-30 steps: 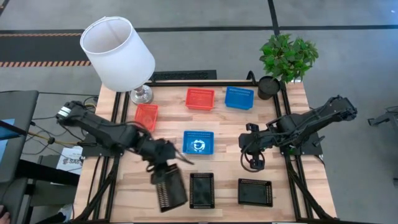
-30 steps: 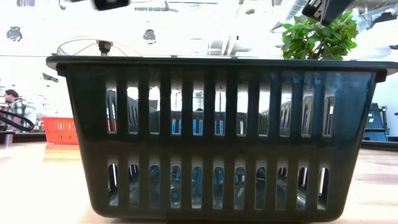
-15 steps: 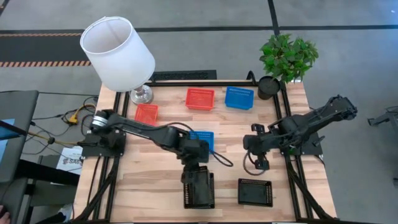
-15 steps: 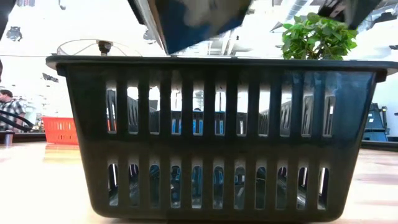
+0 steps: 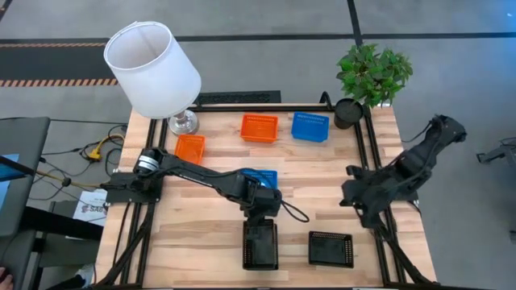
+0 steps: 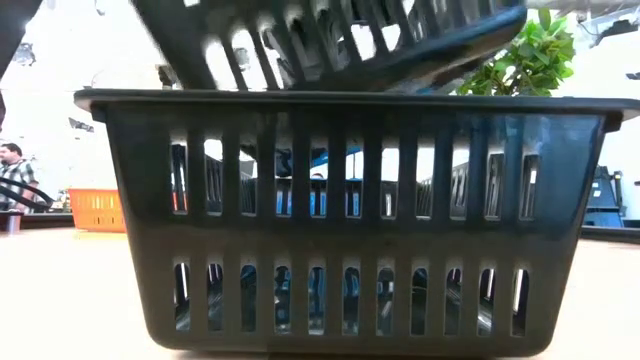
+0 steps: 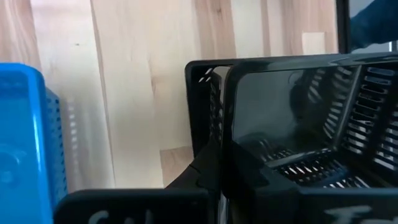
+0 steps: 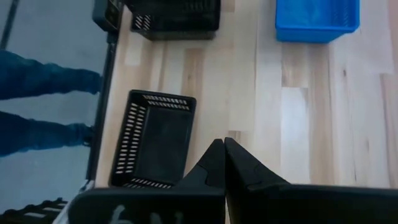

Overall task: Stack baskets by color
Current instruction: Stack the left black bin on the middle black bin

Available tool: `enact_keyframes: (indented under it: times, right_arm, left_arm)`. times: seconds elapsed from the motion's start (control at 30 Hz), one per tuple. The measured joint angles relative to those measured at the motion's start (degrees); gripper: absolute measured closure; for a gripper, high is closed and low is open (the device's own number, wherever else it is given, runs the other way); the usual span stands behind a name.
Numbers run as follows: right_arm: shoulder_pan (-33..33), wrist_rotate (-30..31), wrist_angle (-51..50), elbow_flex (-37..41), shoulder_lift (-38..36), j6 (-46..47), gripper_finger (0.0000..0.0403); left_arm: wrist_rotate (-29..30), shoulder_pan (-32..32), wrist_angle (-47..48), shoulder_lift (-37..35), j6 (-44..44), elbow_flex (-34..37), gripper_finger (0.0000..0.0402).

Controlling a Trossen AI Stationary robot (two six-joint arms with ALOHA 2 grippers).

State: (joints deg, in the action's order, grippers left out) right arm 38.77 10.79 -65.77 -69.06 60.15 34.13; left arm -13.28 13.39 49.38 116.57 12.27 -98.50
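Note:
The upper black basket (image 6: 340, 45) hangs tilted from my fingers by one end, so my left gripper should open to let it settle level into the standing black basket (image 6: 345, 235).
My left gripper (image 5: 260, 219) is shut on a black basket (image 6: 330, 40), which hangs tilted right over a second black basket (image 6: 350, 220) standing on its bottom at the table's near middle (image 5: 260, 246). A third black basket (image 5: 330, 248) stands to its right. Two red-orange baskets (image 5: 189, 147) (image 5: 260, 127) and a blue basket (image 5: 310, 126) stand at the far side. Another blue basket (image 5: 262, 176) shows partly under the left arm. My right gripper (image 8: 224, 149) is shut on nothing, raised near the table's right edge (image 5: 355, 197). My left gripper pinches the upper edge of one wall (image 7: 225, 134) of the held black basket, its fingers (image 7: 208, 171) slanting down from above. The basket hangs tilted, its lower side at the rim of the standing basket (image 6: 200, 92); whether they touch I cannot tell.
A white lampshade (image 5: 153, 68) stands at the far left corner and a potted plant (image 5: 372, 72) at the far right. Bare wood lies between the two rows of baskets (image 5: 322, 181). A person's legs (image 8: 43, 106) show beyond the near edge.
My left gripper has carried its black basket from the near left toward the right, over the middle black basket, and has sunk; the basket has turned and now tips at that basket's rim. My right gripper has drawn back toward the table's right edge, staying shut.

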Motion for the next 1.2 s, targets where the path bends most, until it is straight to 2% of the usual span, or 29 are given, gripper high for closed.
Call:
enact_keyframes:
  times: [0.4, 1.03, 1.2]
  right_arm:
    - [4.34, 3.26, -0.90, -0.02, -5.15, 3.41, 0.0393]
    - [4.72, 4.81, -2.15, -0.02, -5.08, 3.39, 0.0393]
    - [4.72, 5.92, -2.17, -0.02, -5.08, 3.39, 0.0393]
  left_arm:
    - [0.12, -0.37, 1.63, 0.26, -0.56, 0.13, 0.0401]
    - [-0.31, -0.96, 4.90, 1.68, -2.10, -0.09, 0.0401]
    - [-2.24, -0.96, 5.00, 1.68, -3.41, -0.09, 0.0375]
